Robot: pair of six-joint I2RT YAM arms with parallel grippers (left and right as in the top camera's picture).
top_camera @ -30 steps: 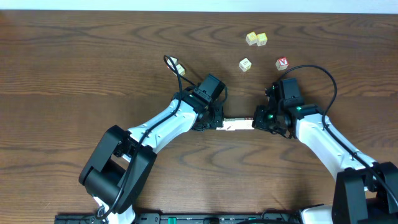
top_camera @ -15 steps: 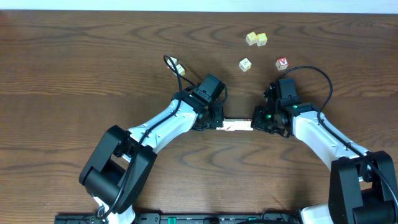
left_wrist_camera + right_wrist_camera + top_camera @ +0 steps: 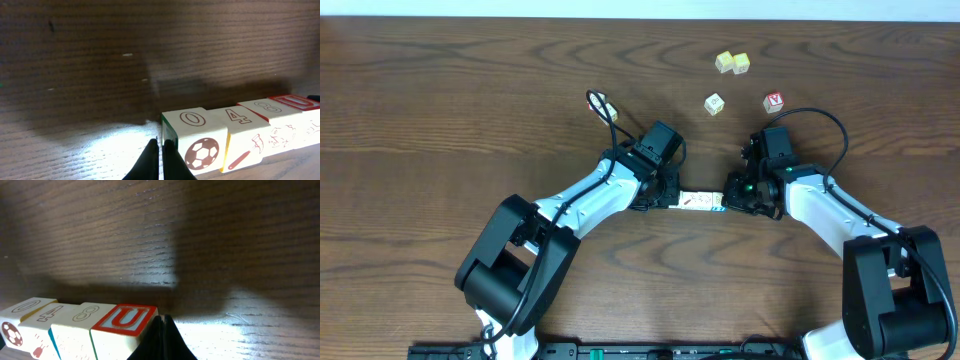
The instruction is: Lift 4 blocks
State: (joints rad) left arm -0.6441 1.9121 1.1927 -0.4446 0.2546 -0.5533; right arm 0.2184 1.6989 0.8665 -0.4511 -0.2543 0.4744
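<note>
The four blocks are in a tight, straight row [image 3: 700, 201] between the robot's grippers, so the right gripper keeps pushing on the U block [image 3: 124, 321] until the row rests flat, and then lets go.
Four cream blocks [image 3: 701, 201] form one tight row between my two grippers. In the left wrist view they read 0 [image 3: 192, 142], 4 [image 3: 240, 131], 8 [image 3: 272, 122] and a red U [image 3: 299, 106]. My left gripper [image 3: 672, 198] is shut, and its closed tips [image 3: 161, 146] press flat against the 0 block's end face. My right gripper [image 3: 728, 200] is shut too, its tips [image 3: 162, 321] pushed against the U block [image 3: 122, 325]. A dark shadow lies on the wood behind the row. Whether the row is off the table I cannot tell.
Two yellow-tinted cubes [image 3: 732, 63] sit together at the back. A pale cube [image 3: 714, 103] and a red-lettered cube [image 3: 774, 101] lie behind the right arm. Two other small cubes [image 3: 608, 110] rest by the left arm's cable.
The right arm has shifted slightly left and back, keeping contact with the row. More of the blocks' printed faces now show from overhead. Both grippers stay shut.
</note>
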